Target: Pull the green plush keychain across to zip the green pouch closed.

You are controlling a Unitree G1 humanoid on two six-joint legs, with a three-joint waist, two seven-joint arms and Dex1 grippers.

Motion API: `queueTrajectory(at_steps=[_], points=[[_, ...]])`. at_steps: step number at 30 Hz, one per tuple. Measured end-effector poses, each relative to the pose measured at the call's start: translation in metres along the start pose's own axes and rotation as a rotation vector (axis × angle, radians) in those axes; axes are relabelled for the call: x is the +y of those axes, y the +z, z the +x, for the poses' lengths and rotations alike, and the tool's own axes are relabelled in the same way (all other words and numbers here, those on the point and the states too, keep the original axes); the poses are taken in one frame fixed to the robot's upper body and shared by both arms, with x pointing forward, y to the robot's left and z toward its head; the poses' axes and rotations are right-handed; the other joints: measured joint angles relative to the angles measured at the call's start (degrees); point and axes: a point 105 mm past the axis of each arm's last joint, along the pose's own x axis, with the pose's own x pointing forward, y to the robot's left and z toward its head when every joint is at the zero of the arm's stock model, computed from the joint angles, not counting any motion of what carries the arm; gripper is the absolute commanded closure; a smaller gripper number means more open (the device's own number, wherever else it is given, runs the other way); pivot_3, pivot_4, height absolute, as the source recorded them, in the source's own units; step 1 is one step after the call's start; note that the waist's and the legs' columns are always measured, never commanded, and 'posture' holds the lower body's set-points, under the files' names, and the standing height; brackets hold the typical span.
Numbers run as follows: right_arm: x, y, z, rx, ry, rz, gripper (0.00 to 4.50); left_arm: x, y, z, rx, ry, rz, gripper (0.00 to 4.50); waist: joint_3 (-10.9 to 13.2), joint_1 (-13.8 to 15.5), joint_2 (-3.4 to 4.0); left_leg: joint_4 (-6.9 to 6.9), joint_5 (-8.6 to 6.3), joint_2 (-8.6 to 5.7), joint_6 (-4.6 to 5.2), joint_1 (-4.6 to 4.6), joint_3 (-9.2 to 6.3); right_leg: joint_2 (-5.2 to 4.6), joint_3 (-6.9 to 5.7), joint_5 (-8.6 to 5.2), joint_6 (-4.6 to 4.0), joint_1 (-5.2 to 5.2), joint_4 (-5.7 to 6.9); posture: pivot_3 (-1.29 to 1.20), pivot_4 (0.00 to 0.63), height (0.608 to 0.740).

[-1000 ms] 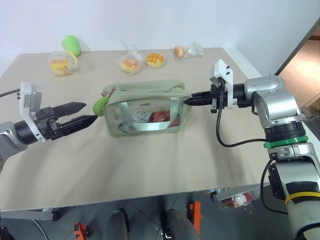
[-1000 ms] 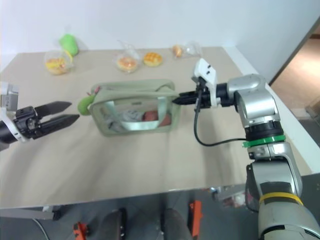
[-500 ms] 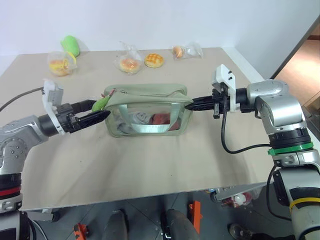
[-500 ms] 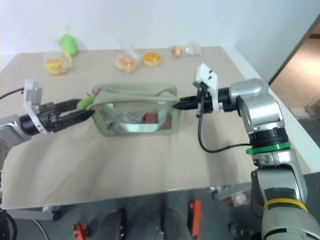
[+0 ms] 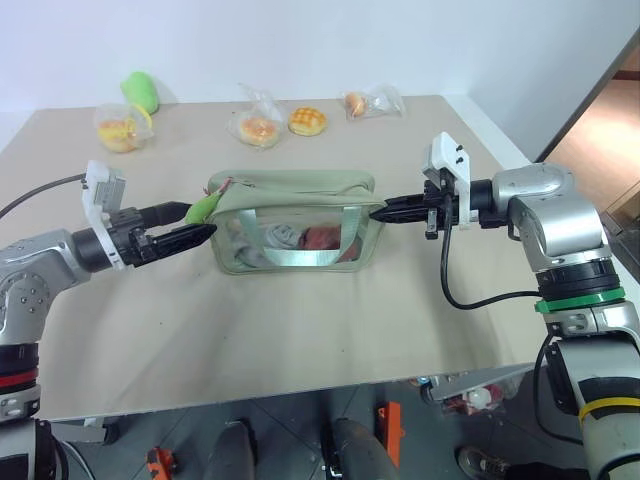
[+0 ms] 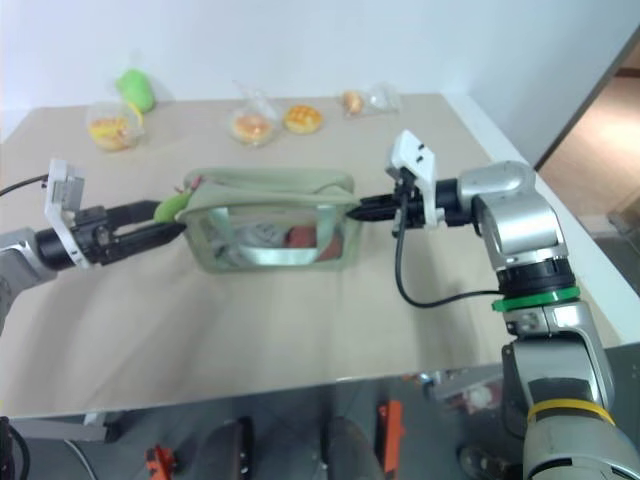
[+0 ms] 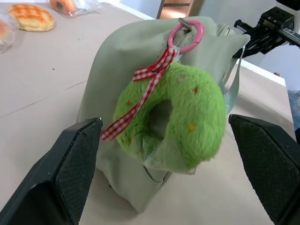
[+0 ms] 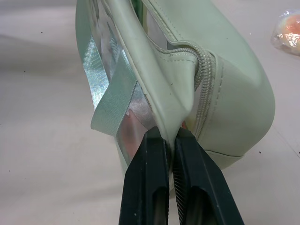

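The pink ring [image 7: 198,38] hooks onto the metal slider. I therefore expect the green plush keychain [image 7: 206,117] to drag the slider along and close the zipper when I pull.
The green pouch [image 5: 300,185] lies mid-table, its clear side facing me with mint straps. At its left end the green plush keychain [image 7: 173,115] hangs from a pink ring by a red-and-white checked ribbon. My left gripper [image 5: 200,219] is open, with one finger [image 7: 77,159] on each side of the plush and not closed on it. At the pouch's right end my right gripper [image 5: 376,211] is shut, pinching the fabric [image 8: 176,110] beside the end of the zipper.
Along the table's back edge lie several small clear bags of buns [image 5: 258,127] [image 5: 368,102] [image 5: 122,128], a loose bun [image 5: 309,120] and a larger loose green plush [image 5: 143,90]. The table's front edge [image 5: 300,388] runs below the pouch.
My open left gripper has come in from the left until its fingers sit around the plush keychain. The right gripper has kept its pinch on the pouch's right end.
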Motion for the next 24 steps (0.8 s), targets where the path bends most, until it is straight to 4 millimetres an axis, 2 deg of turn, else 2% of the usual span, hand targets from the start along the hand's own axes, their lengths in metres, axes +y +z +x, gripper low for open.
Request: queueTrajectory(at_steps=[2, 3, 5, 6, 15, 21, 24], points=[[0.0, -0.001, 0.0, 0.0, -0.001, 0.002, 4.47, -0.002, 0.003, -0.003, -0.002, 0.0, 0.012, 0.0, 0.0, 0.0, 0.0, 0.0, 0.0, 0.0, 0.0, 0.0, 0.0, 0.0, 0.0, 0.0, 0.0, 0.0, 0.0, 0.0, 0.15, 0.74], [-0.001, -0.001, 0.0, -0.002, -0.001, -0.001, 4.5, -0.003, 0.004, -0.004, -0.006, 0.0, 0.02, 0.56, 0.0, 0.0, 0.0, 0.0, 0.0, 0.0, 0.0, 0.01, 0.0, 0.0, 0.0, 0.0, 0.01, 0.01, 0.0, 0.0, 0.15, 0.74], [-0.001, -0.002, 0.001, -0.003, -0.001, 0.0, 4.5, -0.003, 0.005, -0.005, -0.009, -0.001, 0.025, 1.16, 0.0, 0.0, 0.0, 0.02, 0.0, 0.0, 0.0, 0.03, 0.0, 0.0, 0.0, 0.0, 0.04, 0.02, 0.0, 0.0, 0.15, 0.74], [-0.002, -0.002, 0.002, -0.004, -0.001, 0.0, 4.5, -0.003, 0.005, -0.005, -0.008, -0.001, 0.025, 1.6, 0.0, 0.0, 0.0, 0.03, 0.01, 0.0, 0.01, 0.03, 0.0, 0.0, 0.01, 0.01, 0.05, 0.02, 0.0, 0.0, 0.15, 0.74], [-0.001, -0.002, 0.004, -0.008, 0.011, -0.007, 4.5, -0.005, 0.006, -0.003, -0.013, -0.003, 0.031, 4.47, 0.0, -0.1, 0.0, 0.03, 0.02, 0.0, 0.02, 0.16, -0.01, 0.15, 0.23, 0.06, 0.16, 0.03, 0.0, 0.0, 0.15, 0.74], [-0.001, -0.002, 0.004, -0.006, 0.011, -0.008, 4.5, -0.005, 0.005, 0.001, -0.021, -0.006, 0.028, 4.47, 0.0, -0.1, 0.0, 0.03, 0.03, 0.0, 0.02, 0.17, -0.01, 0.16, 0.26, 0.06, 0.17, 0.03, 0.0, 0.0, 0.15, 0.74], [-0.001, -0.003, 0.004, -0.004, 0.01, -0.007, 4.5, 0.003, 0.022, 0.008, -0.066, 0.029, 0.069, 4.47, 0.0, -0.1, -0.01, 0.04, 0.05, 0.0, 0.04, 0.17, -0.02, 0.19, 0.26, 0.1, 0.19, 0.04, 0.0, 0.0, 0.15, 0.74]])
